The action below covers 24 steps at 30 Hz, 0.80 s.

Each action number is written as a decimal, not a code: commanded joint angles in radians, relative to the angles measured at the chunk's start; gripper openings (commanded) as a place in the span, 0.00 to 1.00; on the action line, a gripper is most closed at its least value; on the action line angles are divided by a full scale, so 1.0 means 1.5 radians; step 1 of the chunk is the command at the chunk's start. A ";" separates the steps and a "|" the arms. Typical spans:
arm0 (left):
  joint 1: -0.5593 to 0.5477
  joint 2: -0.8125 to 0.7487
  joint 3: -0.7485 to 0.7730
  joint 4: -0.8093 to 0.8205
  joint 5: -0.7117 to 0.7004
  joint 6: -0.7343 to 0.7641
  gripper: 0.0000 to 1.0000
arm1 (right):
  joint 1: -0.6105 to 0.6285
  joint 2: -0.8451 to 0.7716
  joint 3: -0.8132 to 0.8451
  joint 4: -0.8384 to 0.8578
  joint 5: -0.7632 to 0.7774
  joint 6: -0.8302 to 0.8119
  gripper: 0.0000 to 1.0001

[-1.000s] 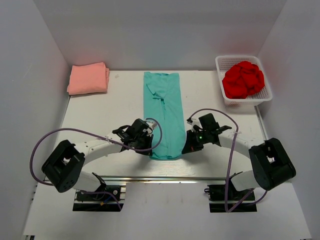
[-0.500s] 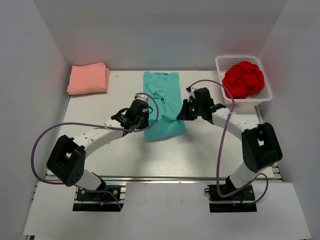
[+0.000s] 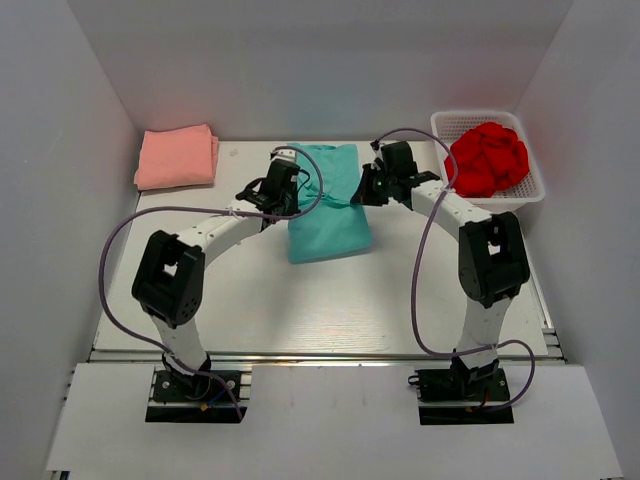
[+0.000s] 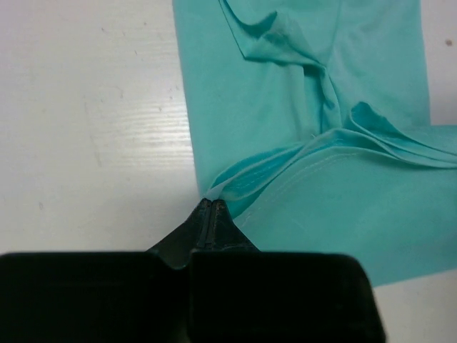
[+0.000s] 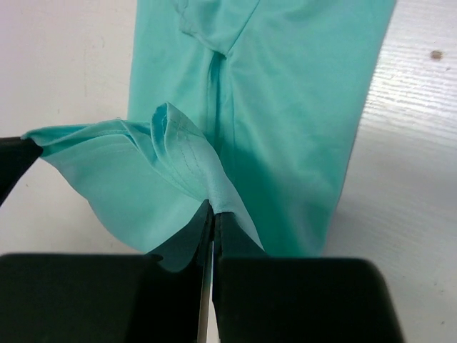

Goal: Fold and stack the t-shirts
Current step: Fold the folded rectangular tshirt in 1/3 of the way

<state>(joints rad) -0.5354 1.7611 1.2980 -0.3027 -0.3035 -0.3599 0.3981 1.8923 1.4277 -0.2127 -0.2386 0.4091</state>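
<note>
The hem corner is in line with the far half's side edge (image 4: 191, 136), so the robot's left gripper should keep moving forward and let go of the hem on that flat half (image 4: 246, 118).
The teal t-shirt (image 3: 328, 210) lies at the table's far middle, a narrow strip doubled over on itself. My left gripper (image 3: 283, 193) is shut on its left hem corner (image 4: 218, 200). My right gripper (image 3: 368, 193) is shut on its right hem corner (image 5: 214, 200). Both hold the hem lifted over the shirt's far half (image 4: 300, 93), which lies flat (image 5: 300, 86). The salmon-pink t-shirt (image 3: 177, 157) lies folded at the far left. The bright red t-shirt (image 3: 487, 158) is bunched in the white mesh basket (image 3: 445, 185).
White walls close in the table on the left, back and right. The basket stands at the far right corner, just right of my right arm. Purple cables loop over both arms.
Both grippers have carried the teal shirt's near hem from the table's front toward the back, folding the strip over itself. The shirt now covers about half its earlier length.
</note>
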 commanded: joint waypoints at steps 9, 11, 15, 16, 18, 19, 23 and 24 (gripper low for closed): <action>0.057 0.110 0.140 0.043 0.025 0.072 0.00 | -0.030 0.103 0.149 -0.011 -0.036 -0.027 0.00; 0.064 0.133 0.152 0.063 0.056 0.081 0.00 | -0.034 0.121 0.168 -0.007 -0.035 -0.027 0.00; 0.071 0.180 0.195 0.057 0.066 0.081 0.00 | -0.040 0.161 0.204 -0.007 -0.038 -0.022 0.00; 0.077 0.187 0.201 0.057 0.072 0.081 0.00 | -0.042 0.173 0.215 -0.003 -0.036 -0.018 0.00; 0.077 0.199 0.201 0.080 0.080 0.089 0.00 | -0.048 0.196 0.229 0.000 -0.036 -0.006 0.00; 0.083 0.213 0.207 0.091 0.080 0.089 0.00 | -0.049 0.200 0.229 0.015 -0.027 -0.002 0.00; 0.090 0.257 0.261 0.091 0.089 0.095 0.00 | -0.060 0.244 0.238 0.061 -0.024 0.021 0.06; 0.090 0.266 0.271 0.091 0.089 0.102 0.01 | -0.061 0.245 0.256 0.069 -0.038 0.019 0.17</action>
<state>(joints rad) -0.4110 2.1540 1.6356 -0.1997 -0.1963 -0.2329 0.3225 2.2402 1.7477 -0.1905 -0.2817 0.4156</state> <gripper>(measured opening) 0.026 0.144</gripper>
